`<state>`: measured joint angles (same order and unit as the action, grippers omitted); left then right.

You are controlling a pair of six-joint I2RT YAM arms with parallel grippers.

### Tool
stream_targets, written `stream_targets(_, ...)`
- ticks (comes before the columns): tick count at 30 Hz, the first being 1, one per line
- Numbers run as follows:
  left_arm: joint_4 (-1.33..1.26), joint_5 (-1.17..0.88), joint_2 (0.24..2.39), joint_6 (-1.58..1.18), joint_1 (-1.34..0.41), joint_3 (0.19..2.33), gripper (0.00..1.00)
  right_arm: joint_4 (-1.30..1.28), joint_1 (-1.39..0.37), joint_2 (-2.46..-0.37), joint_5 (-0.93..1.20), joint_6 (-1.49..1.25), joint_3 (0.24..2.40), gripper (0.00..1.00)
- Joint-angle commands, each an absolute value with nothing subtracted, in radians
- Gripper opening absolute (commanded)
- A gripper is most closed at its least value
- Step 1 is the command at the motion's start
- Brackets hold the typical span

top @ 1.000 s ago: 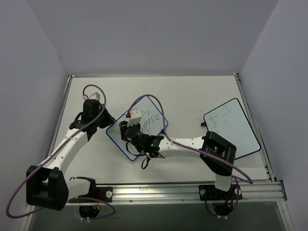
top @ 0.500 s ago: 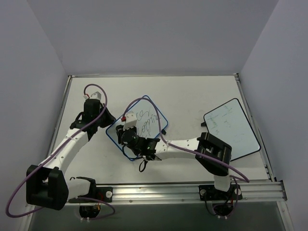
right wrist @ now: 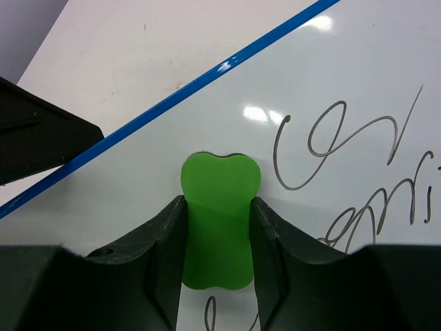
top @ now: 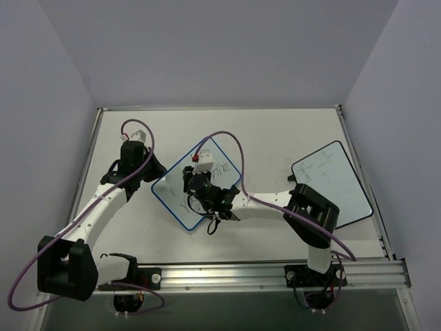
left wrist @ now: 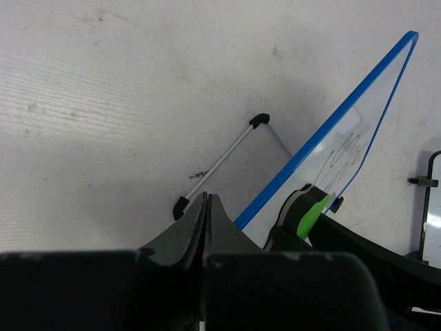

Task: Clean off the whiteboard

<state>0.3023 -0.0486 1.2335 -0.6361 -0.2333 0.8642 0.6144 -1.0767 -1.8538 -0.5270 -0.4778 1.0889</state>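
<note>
Next, I sweep my right gripper back toward the board's far corner (top: 209,141), because the eraser is getting close to my left gripper at the blue edge (right wrist: 124,134) and there is still writing farther up.
The whiteboard (top: 173,198), blue-framed, lies tilted in the middle of the table. Dark handwriting (top: 219,169) remains on its upper right part. My right gripper (top: 198,181) is over the board's centre, shut on a green eraser (right wrist: 219,221) whose face is pressed to the board (right wrist: 331,62). Cursive writing (right wrist: 344,138) lies just to the eraser's right. My left gripper (top: 153,172) is at the board's left edge with its jaws shut and nothing between them (left wrist: 206,198). In the left wrist view its tip sits beside the board's wire leg (left wrist: 220,164), with the blue edge (left wrist: 324,134) to the right.
A black-framed white board (top: 332,183) with faint scribbles lies at the right of the table; its corner shows in the left wrist view (left wrist: 433,207). Purple cables loop over both arms. Grey walls close the table on three sides.
My right gripper with the eraser slid left across the board, then back up and right. The board shifted slightly. More writing shows on its lower left. The left arm barely moved.
</note>
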Motion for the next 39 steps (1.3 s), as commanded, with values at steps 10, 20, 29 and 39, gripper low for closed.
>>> stream_targets(10,0.288,-0.069,1.249,-0.620,-0.258,0.899,0.02,0.606,-1.190,-1.907,-0.600,-0.449,1.153,0.00)
stream_targets(20,0.290,-0.066,1.250,-0.618,-0.262,0.904,0.02,0.675,-1.272,-1.945,-0.635,-0.437,1.163,0.00)
stream_targets(29,0.296,-0.066,1.249,-0.617,-0.262,0.908,0.02,0.693,-1.220,-1.931,-0.725,-0.443,1.086,0.00)
stream_targets(39,0.307,-0.060,1.239,-0.612,-0.265,0.913,0.02,0.713,-1.137,-1.910,-0.770,-0.457,1.025,0.00)
